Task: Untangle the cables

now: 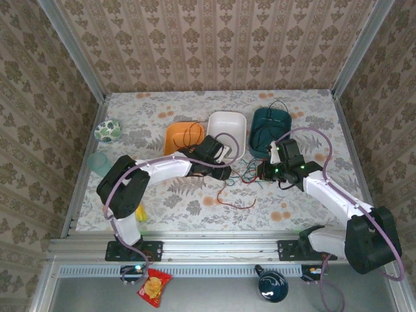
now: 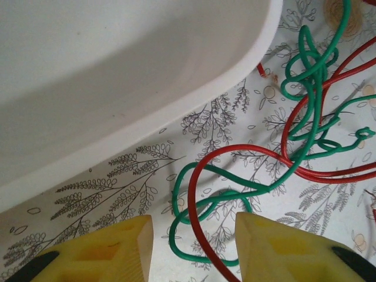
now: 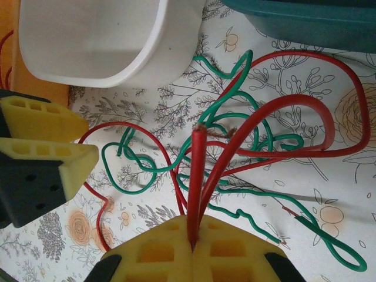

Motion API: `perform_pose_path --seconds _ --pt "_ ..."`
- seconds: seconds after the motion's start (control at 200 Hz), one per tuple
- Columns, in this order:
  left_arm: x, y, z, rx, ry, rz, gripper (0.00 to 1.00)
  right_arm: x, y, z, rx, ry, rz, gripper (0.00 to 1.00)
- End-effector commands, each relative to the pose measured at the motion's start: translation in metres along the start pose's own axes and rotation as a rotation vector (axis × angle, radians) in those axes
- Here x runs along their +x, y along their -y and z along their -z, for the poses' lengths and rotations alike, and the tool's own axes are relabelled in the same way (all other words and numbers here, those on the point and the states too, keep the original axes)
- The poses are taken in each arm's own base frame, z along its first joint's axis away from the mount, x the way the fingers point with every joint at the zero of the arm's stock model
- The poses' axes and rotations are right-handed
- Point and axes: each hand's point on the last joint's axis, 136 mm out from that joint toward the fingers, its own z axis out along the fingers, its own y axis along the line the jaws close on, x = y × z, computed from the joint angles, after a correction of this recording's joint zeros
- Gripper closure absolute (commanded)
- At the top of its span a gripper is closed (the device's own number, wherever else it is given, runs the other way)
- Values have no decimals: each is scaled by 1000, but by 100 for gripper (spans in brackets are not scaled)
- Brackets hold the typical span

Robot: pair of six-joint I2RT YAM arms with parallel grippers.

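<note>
Next, I open my right gripper first, because it is pinning the red cable [image 3: 154, 140] that arches to my left gripper. Then my left gripper will carry the cable to the orange bowl [image 1: 177, 138].
A red cable [image 3: 276, 108] and a green cable [image 3: 132, 167] lie knotted together on the flowered table between my two grippers. My right gripper [image 3: 195, 228] is shut on a doubled bend of the red cable, which stands up from its yellow fingers. My left gripper [image 2: 194, 238] is open just above the table, with loops of the green cable [image 2: 194, 202] and the red cable [image 2: 197, 176] lying between its fingers. From above, the left gripper [image 1: 223, 170] and right gripper [image 1: 261, 171] face each other across the tangle [image 1: 244, 172]. A thin black cable [image 1: 275, 109] loops over the teal bin.
A white bin [image 1: 227, 130] stands right behind the left gripper, with an orange bowl [image 1: 175, 136] to its left and a teal bin [image 1: 272, 127] to its right. A patterned ball [image 1: 107, 130] and a pale green cup [image 1: 99, 162] sit at the left edge.
</note>
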Motion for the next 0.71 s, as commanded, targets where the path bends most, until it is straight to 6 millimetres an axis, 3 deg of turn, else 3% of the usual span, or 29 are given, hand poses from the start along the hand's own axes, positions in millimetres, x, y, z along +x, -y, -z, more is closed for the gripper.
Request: perform_pose_path --seconds 0.0,0.09,0.23,0.325,0.39,0.46,0.51,0.7 --pt "-3 6 -4 11 -12 -38 61 3 6 2 21 4 -10 100" --pt "1 6 -7 15 -20 -45 70 2 6 2 21 6 -11 100" --pt "-1 14 -8 54 9 -68 100 3 6 1 20 6 -22 100" --pt "-9 15 4 13 73 -109 100 3 8 0 26 9 -38 100" --pt "-19 19 22 -22 153 -157 100 4 12 -1 41 16 -59 98" --pt "-31 30 51 -43 263 -229 100 4 25 0 106 37 -109 63" --pt "-39 41 74 -37 329 -286 100 4 33 1 137 52 -142 50" --pt "-55 79 153 53 484 -435 100 1 52 3 178 86 -248 41"
